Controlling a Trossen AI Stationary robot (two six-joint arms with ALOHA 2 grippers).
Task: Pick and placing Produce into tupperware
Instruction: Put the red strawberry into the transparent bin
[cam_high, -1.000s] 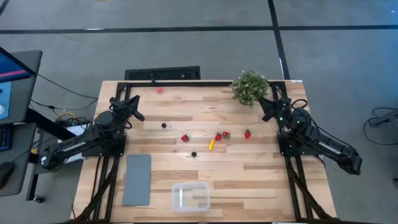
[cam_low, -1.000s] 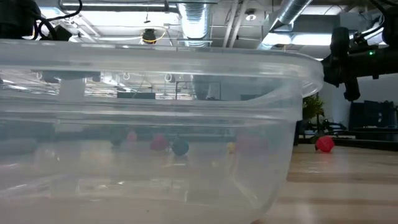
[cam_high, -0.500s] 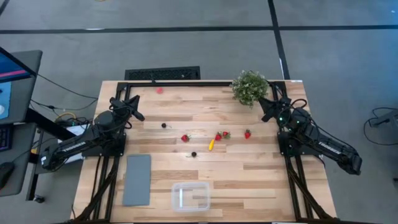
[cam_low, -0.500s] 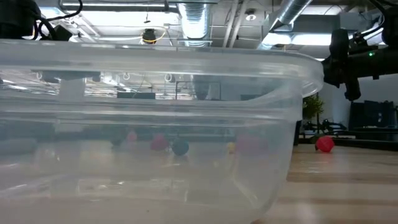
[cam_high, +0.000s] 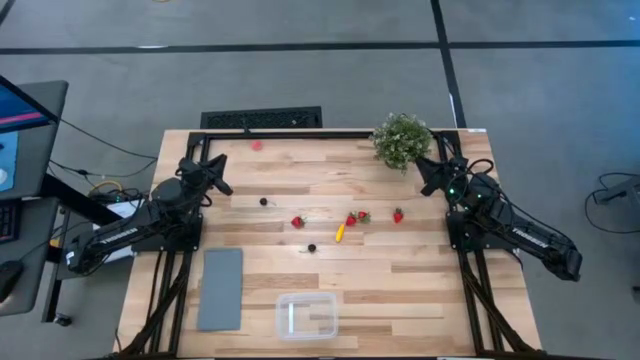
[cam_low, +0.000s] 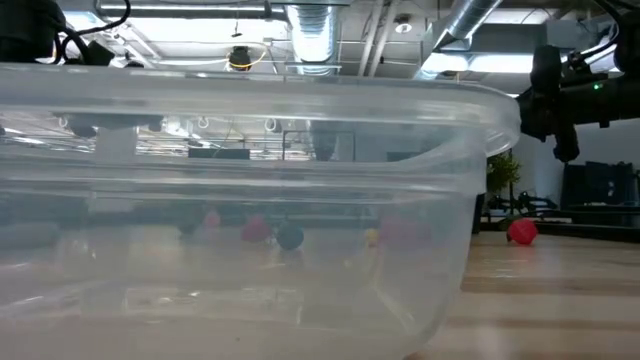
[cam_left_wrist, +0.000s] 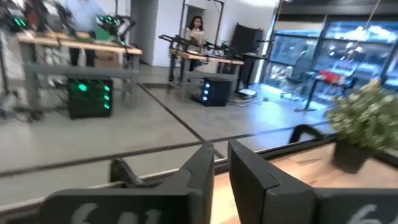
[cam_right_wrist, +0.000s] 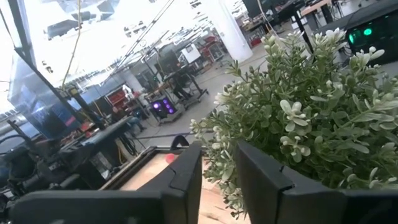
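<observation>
My right gripper is pointing level into the leafy plant (cam_high: 402, 138). I should lift the gripper clear, tip it down and come onto the nearest strawberry (cam_high: 398, 215) from above.
The produce lies in a loose row mid-table: two black berries (cam_high: 263, 201) (cam_high: 312, 247), red strawberries (cam_high: 297, 222) (cam_high: 351, 219) (cam_high: 397, 215) and a yellow piece (cam_high: 340, 232), each resting on the wood. The clear tupperware (cam_high: 307, 315) sits at the near edge and fills the low view (cam_low: 250, 200). My left gripper (cam_high: 218, 180) hovers raised at the table's left, part open and holding nothing. My right gripper (cam_high: 425, 176) hovers at the right, beside the plant, also part open and holding nothing.
A leafy potted plant (cam_high: 402, 140) stands at the far right corner, close in front of my right gripper (cam_right_wrist: 217, 180). A flat grey slab (cam_high: 221, 288) lies left of the tupperware. A pale pink spot (cam_high: 257, 144) marks the far side. Bare wood lies between produce and tupperware.
</observation>
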